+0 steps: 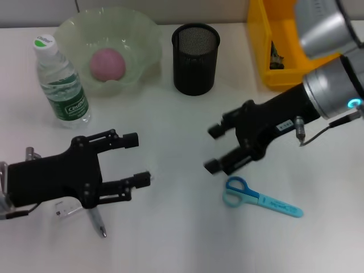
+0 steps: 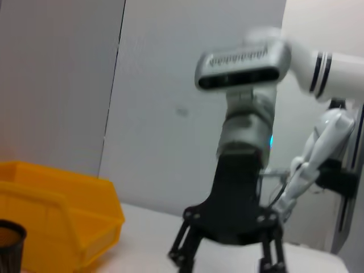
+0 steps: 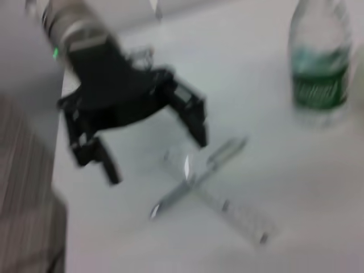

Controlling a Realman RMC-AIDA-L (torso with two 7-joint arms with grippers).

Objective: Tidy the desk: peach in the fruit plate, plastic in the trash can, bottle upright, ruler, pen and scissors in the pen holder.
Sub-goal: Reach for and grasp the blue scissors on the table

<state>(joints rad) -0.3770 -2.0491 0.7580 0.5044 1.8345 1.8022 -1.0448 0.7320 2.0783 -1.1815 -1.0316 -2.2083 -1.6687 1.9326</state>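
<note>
My open right gripper should go on toward the blue scissors (image 1: 238,191) before it closes across their blade cover (image 1: 266,201), because the scissors lie clear of the pen and ruler.
A pink peach (image 1: 107,63) lies in the pale green fruit plate (image 1: 142,34) at the back left. Left of the plate the bottle (image 1: 60,82) stands upright. The black mesh pen holder (image 1: 195,57) is at the back centre. Blue scissors (image 1: 259,196) lie flat just below my right gripper (image 1: 212,149), which is open and holds nothing. My left gripper (image 1: 139,159) is open and empty at the front left. The pen (image 1: 96,222) and clear ruler (image 1: 65,210) lie crossed beneath that arm, as the right wrist view's pen (image 3: 196,176) and ruler (image 3: 227,207) confirm.
A yellow bin (image 1: 273,51) with something dark inside stands at the back right, close behind the right arm. The left wrist view shows that bin (image 2: 57,205) and the right gripper (image 2: 227,261). Bare white table lies between the two grippers.
</note>
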